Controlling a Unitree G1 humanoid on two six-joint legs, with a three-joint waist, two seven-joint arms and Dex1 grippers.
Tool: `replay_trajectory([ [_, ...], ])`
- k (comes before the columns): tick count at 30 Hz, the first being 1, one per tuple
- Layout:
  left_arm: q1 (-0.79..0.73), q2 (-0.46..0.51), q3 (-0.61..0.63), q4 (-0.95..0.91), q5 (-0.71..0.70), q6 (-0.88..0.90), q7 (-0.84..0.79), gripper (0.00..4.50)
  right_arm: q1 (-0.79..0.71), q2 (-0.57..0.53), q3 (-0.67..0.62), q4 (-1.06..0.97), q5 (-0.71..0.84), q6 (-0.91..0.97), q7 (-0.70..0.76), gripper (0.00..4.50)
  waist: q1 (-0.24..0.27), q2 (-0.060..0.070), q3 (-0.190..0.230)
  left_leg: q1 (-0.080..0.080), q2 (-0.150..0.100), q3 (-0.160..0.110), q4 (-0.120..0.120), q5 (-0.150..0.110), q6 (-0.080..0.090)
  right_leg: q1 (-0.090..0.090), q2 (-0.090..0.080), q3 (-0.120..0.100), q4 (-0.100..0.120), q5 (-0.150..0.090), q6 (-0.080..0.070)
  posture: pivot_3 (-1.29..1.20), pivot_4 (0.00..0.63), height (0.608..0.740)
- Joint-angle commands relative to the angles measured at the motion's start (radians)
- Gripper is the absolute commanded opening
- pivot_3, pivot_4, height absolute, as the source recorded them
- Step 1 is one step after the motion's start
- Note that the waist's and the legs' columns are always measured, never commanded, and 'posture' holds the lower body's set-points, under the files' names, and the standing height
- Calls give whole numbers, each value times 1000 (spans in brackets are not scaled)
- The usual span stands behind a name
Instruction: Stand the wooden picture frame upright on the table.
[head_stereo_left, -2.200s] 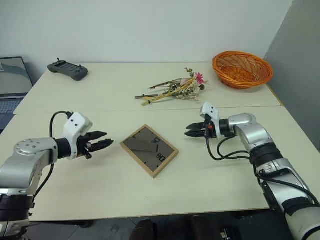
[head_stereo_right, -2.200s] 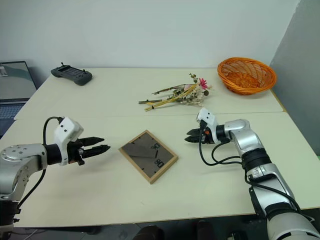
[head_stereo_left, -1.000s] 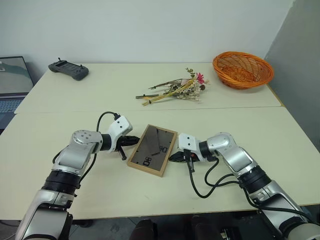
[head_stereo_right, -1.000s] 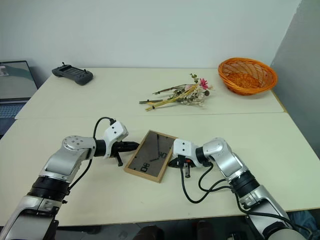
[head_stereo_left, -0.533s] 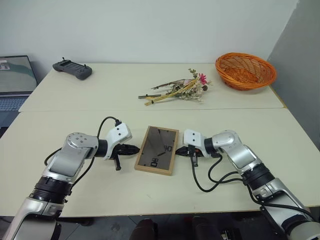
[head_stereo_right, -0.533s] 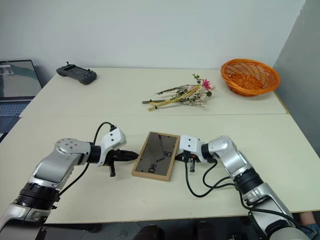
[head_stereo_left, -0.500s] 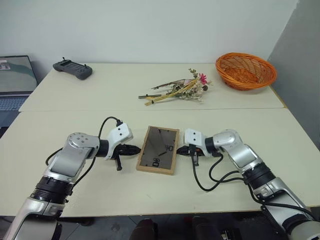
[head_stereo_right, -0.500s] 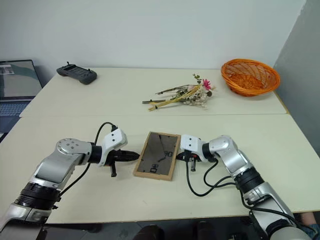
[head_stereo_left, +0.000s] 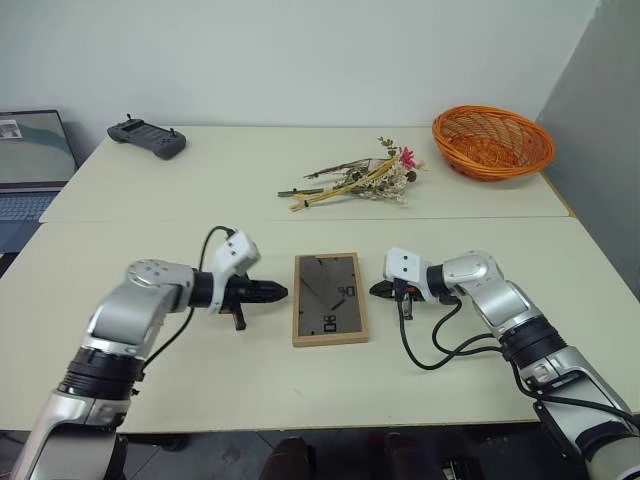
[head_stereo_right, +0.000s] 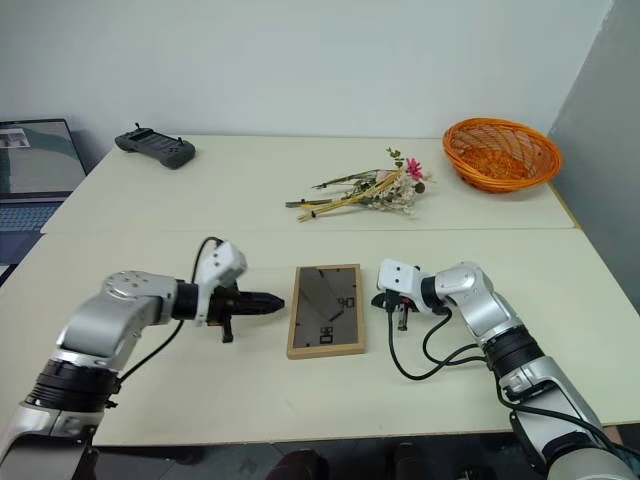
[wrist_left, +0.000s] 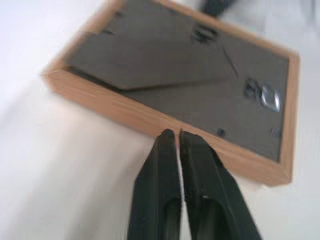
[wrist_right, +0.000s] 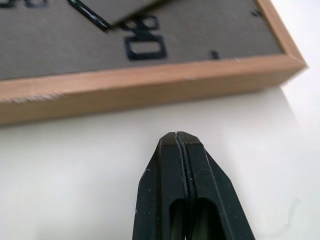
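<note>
The fold-out stand (head_stereo_left: 322, 279) is folded against the frame's back. My right gripper should press against the frame's right side (head_stereo_left: 361, 293), and my left gripper should open and grip the frame's edge before the stand is unfolded.
The wooden picture frame (head_stereo_left: 330, 298) lies flat on the table (head_stereo_left: 200, 380), dark back up, with its fold-out stand (wrist_left: 135, 62) folded against the back. Its long sides run straight away from me. My left gripper (head_stereo_left: 281, 293) points at the frame's left long edge, very close to it. Its fingers (wrist_left: 160, 170) stand almost together with a thin slit between them and hold nothing. My right gripper (head_stereo_left: 375, 291) sits just off the right long edge (wrist_right: 150, 87), shut and empty, with a small strip of table between.
A bunch of dried flowers (head_stereo_left: 352, 181) lies beyond the frame. An orange basket (head_stereo_left: 492, 140) stands at the back right, a dark controller (head_stereo_left: 147, 138) at the back left and a laptop (head_stereo_left: 30, 165) at the far left. Open tabletop lies in front of the frame.
The frame has turned from slanted to square with the table. My right gripper has come down close to its right edge; the left has come down beside the frame.
</note>
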Motion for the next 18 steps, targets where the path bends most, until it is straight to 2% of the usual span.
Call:
replay_trajectory([
  [1, -38, 22, 62, 72, -136, 243, -44, 1322, -18, 6, -29, 27, -12, -26, -32, 0, -2, 0, 0, 0, 0, 0, 0, 0, 0, 0, 0, 0, 0, 0, 0, 0, 150, 740],
  [4, -91, 6, 101, 164, -252, 535, -38, 1813, -14, 13, -31, 23, -15, -30, -37, 0, -6, 0, 0, -1, 0, 0, 0, 0, 0, 0, 0, -1, 0, 0, 0, 0, 150, 740],
  [7, -107, -28, 133, 210, -288, 661, 16, 2385, -3, 15, -32, 3, -13, -24, -40, 0, -12, 0, 0, -1, 0, -1, 0, 0, 0, 0, 1, -1, 0, 0, 0, 0, 150, 740],
  [13, -48, -98, 156, 198, -326, 730, 100, 3491, 42, 47, -18, -85, -4, 32, -51, 0, -18, 0, 0, 0, 0, -2, 0, 1, -2, 0, 0, 1, 0, 0, 0, 0, 150, 740],
  [18, 1, -123, 130, 187, -327, 692, 135, 4488, 77, 52, -9, -142, -8, 67, -50, 0, -19, 0, 0, 1, 1, -2, 0, 2, -4, 0, 1, 2, 0, 0, 0, 0, 150, 740],
])
